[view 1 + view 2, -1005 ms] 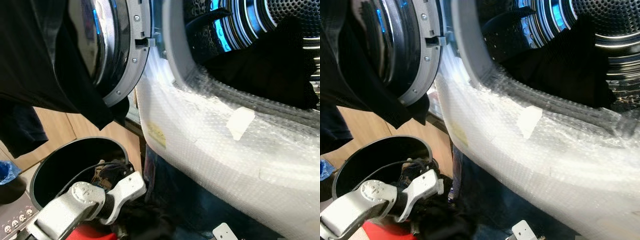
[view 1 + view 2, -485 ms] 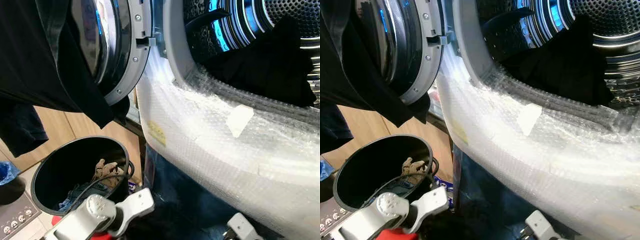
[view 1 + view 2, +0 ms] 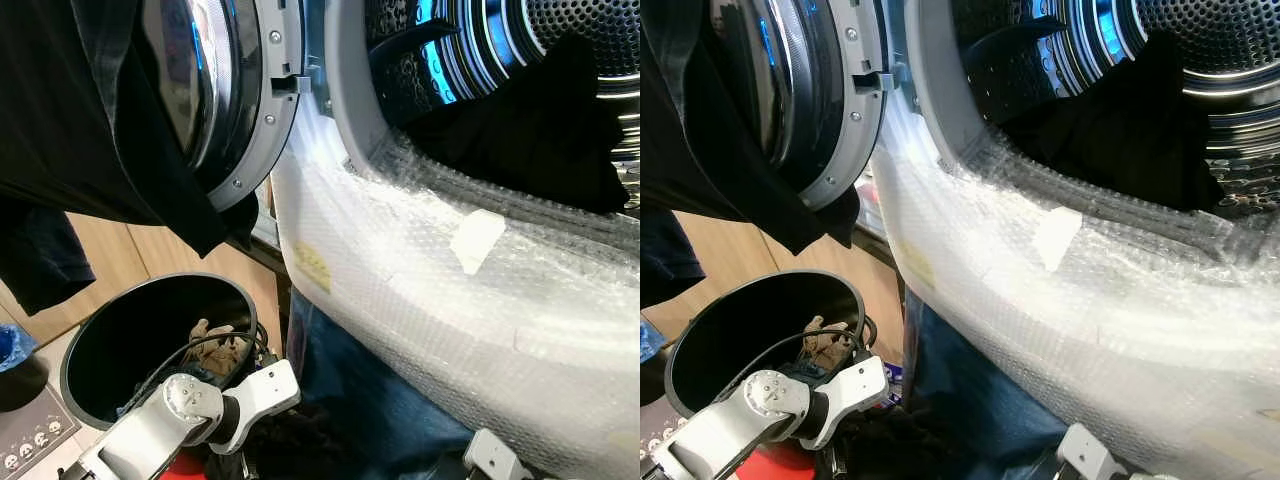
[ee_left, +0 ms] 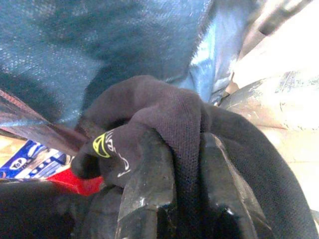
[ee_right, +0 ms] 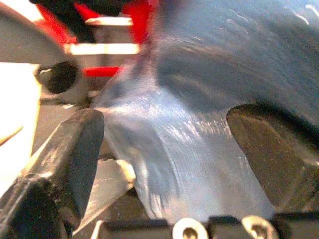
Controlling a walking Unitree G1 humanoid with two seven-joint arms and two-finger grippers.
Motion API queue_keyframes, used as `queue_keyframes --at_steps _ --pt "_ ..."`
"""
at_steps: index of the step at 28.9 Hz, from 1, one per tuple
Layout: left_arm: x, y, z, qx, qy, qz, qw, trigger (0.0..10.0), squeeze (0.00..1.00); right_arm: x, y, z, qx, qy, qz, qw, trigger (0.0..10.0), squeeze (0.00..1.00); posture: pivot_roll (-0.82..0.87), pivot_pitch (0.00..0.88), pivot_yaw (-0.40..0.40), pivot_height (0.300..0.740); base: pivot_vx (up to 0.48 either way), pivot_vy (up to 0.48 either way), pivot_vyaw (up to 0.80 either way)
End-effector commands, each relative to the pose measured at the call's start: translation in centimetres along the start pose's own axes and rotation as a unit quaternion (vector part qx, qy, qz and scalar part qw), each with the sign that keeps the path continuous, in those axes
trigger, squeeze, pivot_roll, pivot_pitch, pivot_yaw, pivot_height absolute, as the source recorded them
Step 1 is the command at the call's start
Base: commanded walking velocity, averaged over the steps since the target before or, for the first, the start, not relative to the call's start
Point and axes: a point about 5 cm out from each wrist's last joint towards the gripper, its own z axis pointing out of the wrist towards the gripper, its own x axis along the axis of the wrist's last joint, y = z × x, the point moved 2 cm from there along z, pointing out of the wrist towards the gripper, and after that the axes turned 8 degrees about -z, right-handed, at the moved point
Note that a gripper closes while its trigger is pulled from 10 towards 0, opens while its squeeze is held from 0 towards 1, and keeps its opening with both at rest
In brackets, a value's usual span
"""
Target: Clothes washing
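Note:
The dark garment (image 3: 298,440) will drop into long limp tails when I lift it toward the drum, because the soft cloth (image 3: 310,425) already droops on both sides of my left gripper's fingers.
My left gripper (image 4: 179,144) is shut on a dark garment (image 4: 164,104) with a small yellow logo. In the eye views its silver arm (image 3: 200,410) reaches down beside the black bin (image 3: 75,345), over a dark heap (image 3: 295,445) at the bottom edge. My right gripper (image 5: 169,144) is open, and a blue plastic sheet lies between its spread fingers (image 5: 75,144). A blue plastic sheet hangs below the washer's front. A black garment (image 3: 540,120) lies in the open drum (image 3: 1210,40).
Bubble wrap (image 3: 420,270) covers the washer's front below the opening. The round door (image 3: 235,90) stands open at the left, with a black cloth (image 3: 80,120) draped over it. The bin holds a beige item (image 3: 215,340) and other clothes. Wooden panels (image 3: 110,260) stand behind.
My left arm dipped down to the right and is now a little lower beside the bin. My right wrist has slid to the right along the bottom edge. More of the blue plastic sheet shows.

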Motion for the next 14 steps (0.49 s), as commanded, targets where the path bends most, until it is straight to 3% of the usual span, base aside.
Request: queue_keyframes --at_steps 1,3,5,7,14 --pt "0.3 -0.2 -0.5 0.005 0.009 0.000 1.000 0.0 0.00 0.8 -0.6 0.2 0.036 0.011 -0.026 0.999 10.0 0.00 0.18 0.000 -0.014 0.740 0.000 0.000 0.00" --pt "0.3 -0.4 -0.7 0.010 0.010 0.001 1.000 0.0 0.00 1.4 -3.7 0.7 0.122 0.028 -0.051 0.991 10.0 0.00 0.18 0.000 -0.018 0.740 0.000 0.000 0.00" --pt "0.3 -0.4 -0.7 0.010 0.010 0.001 1.000 0.0 0.00 1.4 -3.7 0.7 0.122 0.028 -0.051 0.991 10.0 0.00 0.18 0.000 -0.018 0.740 0.000 0.000 0.00" --pt "0.5 -0.5 -0.8 0.011 0.016 0.003 1.000 0.0 0.00 2.4 -5.0 0.8 0.156 0.053 -0.059 0.985 10.0 0.00 0.17 0.000 -0.016 0.740 0.000 0.000 0.00" --pt "1.3 -0.5 -1.0 -0.005 0.032 0.005 0.999 0.0 0.00 4.9 -6.4 -1.2 0.208 0.102 -0.081 0.969 10.0 0.00 0.17 0.000 -0.015 0.740 0.000 0.000 0.00"
